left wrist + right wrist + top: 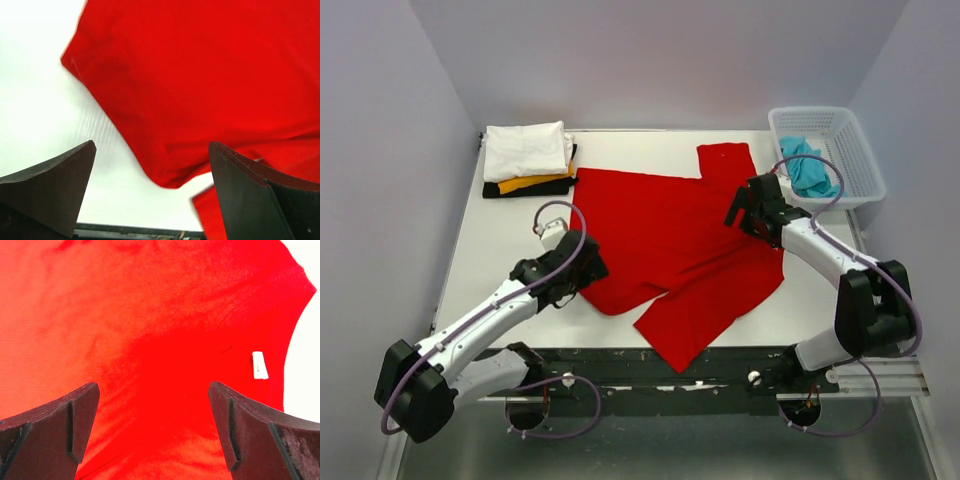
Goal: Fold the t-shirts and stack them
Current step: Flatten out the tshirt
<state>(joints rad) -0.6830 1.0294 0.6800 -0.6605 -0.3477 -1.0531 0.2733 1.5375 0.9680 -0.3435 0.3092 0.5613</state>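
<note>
The red t-shirt's near corner is bunched up and a sleeve overhangs the table [679,354]. I should use my left gripper to spread the t-shirt's corner [608,302] and pull the t-shirt in before folding.
The red t-shirt [670,235] lies spread and rumpled across the middle of the white table, one part hanging over the near edge. My left gripper [582,268] is open and empty at the shirt's near-left edge; in the left wrist view the red cloth [210,75] lies beyond the fingers. My right gripper [742,208] is open and empty above the shirt's right side; its view is filled by red cloth [150,315] with a white label [259,365]. A stack of folded shirts [527,152], white on yellow-orange on black, sits far left. A turquoise shirt [808,165] lies in the basket.
A white lattice basket [840,128] stands at the far right corner. The table's near edge [720,360] is a dark rail. Grey walls close in the back and both sides.
</note>
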